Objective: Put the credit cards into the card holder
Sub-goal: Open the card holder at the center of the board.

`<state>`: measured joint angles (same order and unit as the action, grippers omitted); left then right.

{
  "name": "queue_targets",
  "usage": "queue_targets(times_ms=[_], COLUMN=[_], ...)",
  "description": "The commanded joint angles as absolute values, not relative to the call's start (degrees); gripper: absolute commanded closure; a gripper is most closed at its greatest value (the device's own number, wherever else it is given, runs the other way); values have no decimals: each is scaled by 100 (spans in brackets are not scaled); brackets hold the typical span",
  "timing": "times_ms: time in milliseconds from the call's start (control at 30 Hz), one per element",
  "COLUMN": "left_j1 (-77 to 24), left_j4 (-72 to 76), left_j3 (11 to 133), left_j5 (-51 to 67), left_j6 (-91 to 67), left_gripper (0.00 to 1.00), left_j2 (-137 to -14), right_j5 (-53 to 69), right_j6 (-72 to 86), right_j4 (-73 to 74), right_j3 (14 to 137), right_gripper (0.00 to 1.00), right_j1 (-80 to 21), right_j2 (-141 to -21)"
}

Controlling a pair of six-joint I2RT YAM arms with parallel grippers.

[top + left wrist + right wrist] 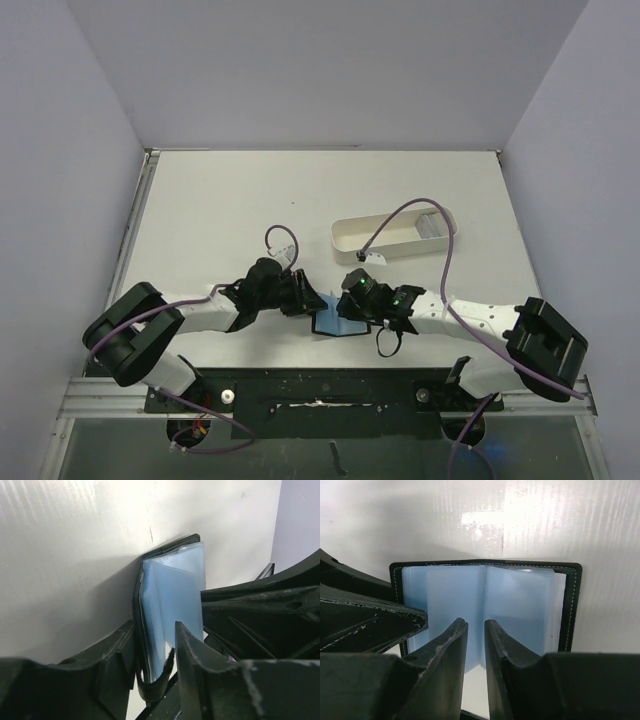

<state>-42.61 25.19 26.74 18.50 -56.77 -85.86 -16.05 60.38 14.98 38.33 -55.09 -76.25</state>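
My left gripper's fingers straddle pocket leaves (156, 625) along with the cover, so I should take the cover's edge (138, 612) alone before my right gripper fetches a card.
The card holder (335, 324) lies open on the table between both arms, black cover down and bluish pockets (520, 600) up. My left gripper (308, 300) straddles its left cover and a few pocket leaves (170, 580). Its jaws are apart and a sliver of light shows beside the leaves; the snap tab (155, 685) curls between them. My right gripper (476, 624) hovers at the holder's near edge over the centre fold. A narrow gap separates its fingers and nothing is clamped. No loose credit cards stand out from the pockets.
A long white oval tray (395, 232) stands behind the holder to the right. A pale flat shape (430, 228) lies at its right end, too small to identify. Purple cables loop above both wrists. The two grippers are nearly touching.
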Motion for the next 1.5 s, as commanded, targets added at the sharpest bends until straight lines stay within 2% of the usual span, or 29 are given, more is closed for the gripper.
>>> queue_targets(times_ms=[0, 433, 767, 900, 1233, 1467], left_j1=[-4175, -3929, -3885, -3888, -3881, -3846], left_j4=[2423, 2372, 2823, 2781, 2712, 3004], left_j3=[2669, 2435, 2427, 2507, 2667, 2591], left_j5=[1689, 1702, 2026, 2033, 2136, 2276], left_j6=[-5713, -5758, -5663, -5563, -5419, -5572], left_gripper=[63, 51, 50, 54, 78, 79], left_j2=[-8193, -7629, -8119, -8269, -8498, -8565], right_j5=[-1378, -1183, -1103, -1116, -1227, -1329], right_j6=[5985, 5911, 5855, 5826, 5759, 5819], right_j4=[1047, 959, 1001, 1082, 1361, 1333], right_j3=[3906, 4122, 4283, 4315, 4381, 4142], right_gripper=[78, 77, 77, 77, 77, 78], right_j1=[-5456, -5422, -5422, -5418, -5427, -5423], right_j2=[-7709, -8086, -8406, -8435, -8305, -8119])
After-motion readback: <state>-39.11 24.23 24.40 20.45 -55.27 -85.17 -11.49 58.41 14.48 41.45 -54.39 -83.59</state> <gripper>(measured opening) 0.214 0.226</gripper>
